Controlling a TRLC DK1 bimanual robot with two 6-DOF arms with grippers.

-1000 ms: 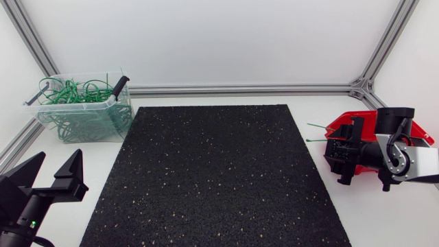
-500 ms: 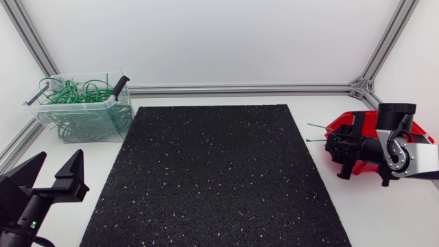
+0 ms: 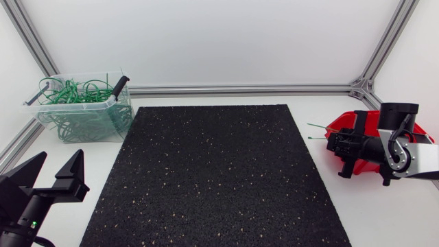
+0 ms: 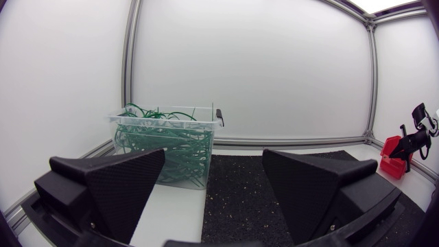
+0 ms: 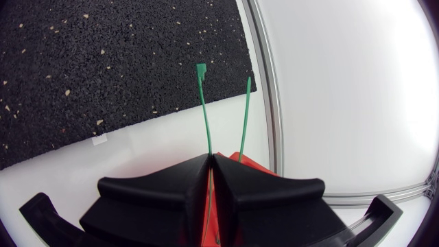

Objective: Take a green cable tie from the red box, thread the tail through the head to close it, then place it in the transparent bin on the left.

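The green cable tie (image 3: 317, 138) will bend into a rounded loop when the robot pulls the cable tie's tail through, since the closed ties in the transparent bin (image 3: 77, 92) curve smoothly.
The red box (image 3: 343, 126) stands at the table's right edge, and two green cable ties (image 3: 315, 127) poke out of it toward the mat. My right gripper (image 3: 336, 145) is down at the box. In the right wrist view its fingers (image 5: 171, 189) are pressed together at the gripper (image 5: 211, 156), shut on one green cable tie (image 5: 203, 110) whose head points ahead over the table. A second tie (image 5: 245, 116) lies beside it over the red box (image 5: 240, 160). The transparent bin (image 3: 48, 118), full of closed green ties, is at the far left. My left gripper (image 3: 51, 175) stands open and empty at the near left, with the bin (image 4: 199, 127) ahead of it.
A black speckled mat (image 3: 212, 171) covers the middle of the table. Aluminium frame rails (image 3: 240, 89) run along the back and side edges. A dark clip (image 3: 121, 85) sits on the bin's rim.
My right gripper's fingers have closed from well apart to shut around the tie at the red box, and the arm shifted slightly right. The left arm has not moved.
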